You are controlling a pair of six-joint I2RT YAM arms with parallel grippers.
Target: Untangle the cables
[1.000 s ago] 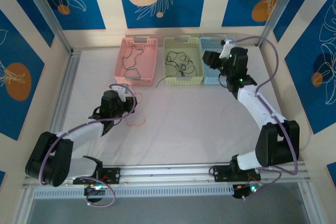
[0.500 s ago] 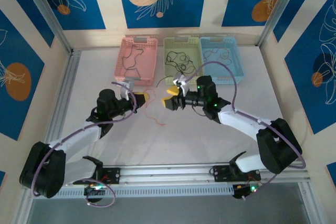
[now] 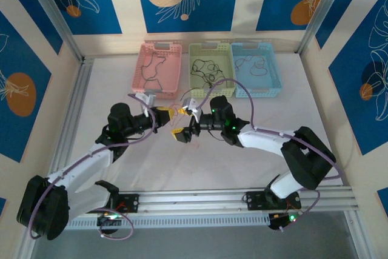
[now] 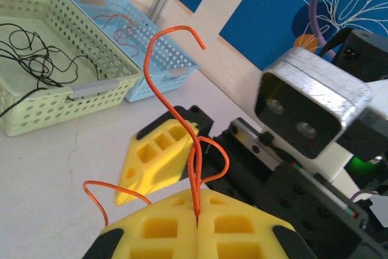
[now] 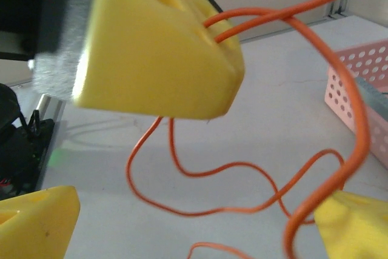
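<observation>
My left gripper has the orange cable [image 4: 196, 174] hanging from it, far from the blue basket [image 3: 256, 71]. It should pass the cable to my right gripper for that basket.
My left gripper [image 3: 163, 113] [image 4: 197, 225] is shut on a thin orange cable [image 4: 159, 83] [image 5: 254, 201], which rises from the seam of its yellow pads and droops in loops over the white table [image 3: 200, 162]. Facing it, my right gripper [image 3: 185, 121] [image 5: 194, 222] stands open. Its yellow fingers [image 5: 354, 225] sit either side of the hanging loops, and one strand runs close by the right finger. A thin dark green cable lies in the pink basket [image 3: 140, 71] and thin black cable in the green basket [image 3: 195, 86]. A thin reddish cable [image 4: 118, 25] lies in the blue basket [image 3: 276, 86].
The three baskets stand in a row along the back of the table. Aluminium frame rails run along the left side [image 3: 73, 107] and the near edge [image 3: 200, 197]. The two grippers are nearly touching at mid-table.
My right arm swung from the blue basket to mid-table and opened its jaws around the orange cable. My left gripper lifted the cable and shifted slightly right, staying shut.
</observation>
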